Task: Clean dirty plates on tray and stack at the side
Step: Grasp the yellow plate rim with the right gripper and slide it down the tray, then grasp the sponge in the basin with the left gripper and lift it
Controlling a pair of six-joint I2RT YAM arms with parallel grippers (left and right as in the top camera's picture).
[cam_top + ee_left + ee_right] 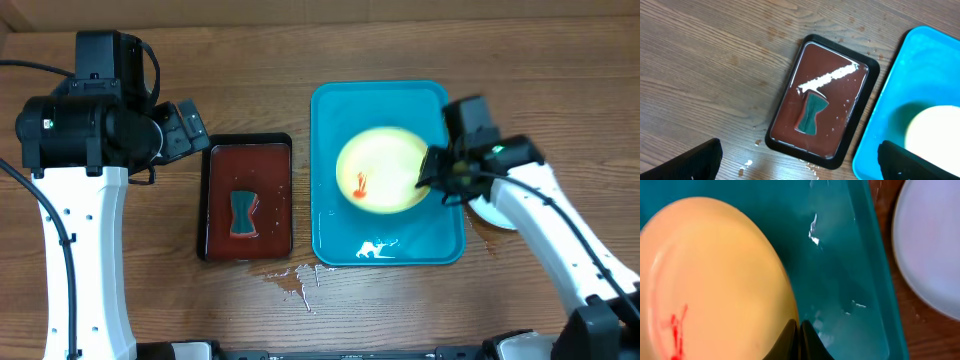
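Note:
A red smear (360, 185) is on the plate in the robot's right gripper, so the robot should put that plate down in the turquoise tray while the left gripper takes the sponge (243, 214).
A pale yellow-green plate (385, 170) with a red sauce smear lies in the turquoise tray (440, 245). It also shows in the right wrist view (715, 280). My right gripper (432, 172) (799, 332) is shut on this plate's right rim. A light blue-white plate (497, 213) (935, 245) lies on the table right of the tray, partly under my right arm. No other yellow-green plate is visible. My left gripper (188, 128) (802, 165) is open and empty, held above the table to the left of the black tray.
A smaller black tray (215, 250) (867, 70) with a dark red inside holds a teal sponge (244, 213) (811, 114). Water drops (295, 275) lie on the wooden table in front of both trays.

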